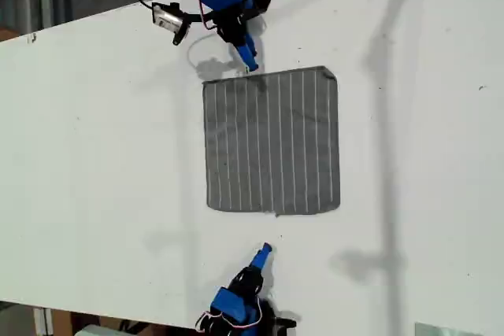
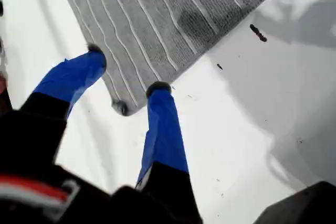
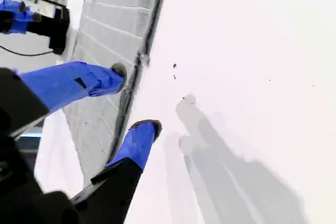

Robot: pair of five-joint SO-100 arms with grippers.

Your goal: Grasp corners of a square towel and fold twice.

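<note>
The towel's side (image 1: pixel 334 143) will fold over and the towel's far half will stay flat when I carry the towel's upper corner (image 1: pixel 328 74) across, because that corner curls limply.
The grey pinstriped towel (image 1: pixel 272 143) lies flat and unfolded in the middle of the white table. In the exterior view my first gripper (image 1: pixel 264 251) hovers at the towel's upper edge. In the first wrist view it (image 2: pixel 127 69) is open and empty, and a rounded corner (image 2: pixel 122 107) of the towel (image 2: pixel 157 14) shows between its blue fingers. My second gripper (image 1: pixel 250 64) is short of the towel's lower edge in the exterior view. It (image 3: pixel 135 98) is open and hovers clear of the edge of the towel (image 3: pixel 105 30), holding nothing.
The white table (image 1: pixel 94 155) spreads wide on both sides of the towel in the exterior view. A small camera with a black cable (image 1: pixel 169 20) sticks out beside the first arm. Dark specks (image 2: pixel 257 32) dot the table near the towel's edge. The first arm (image 3: pixel 31 17) shows across the towel.
</note>
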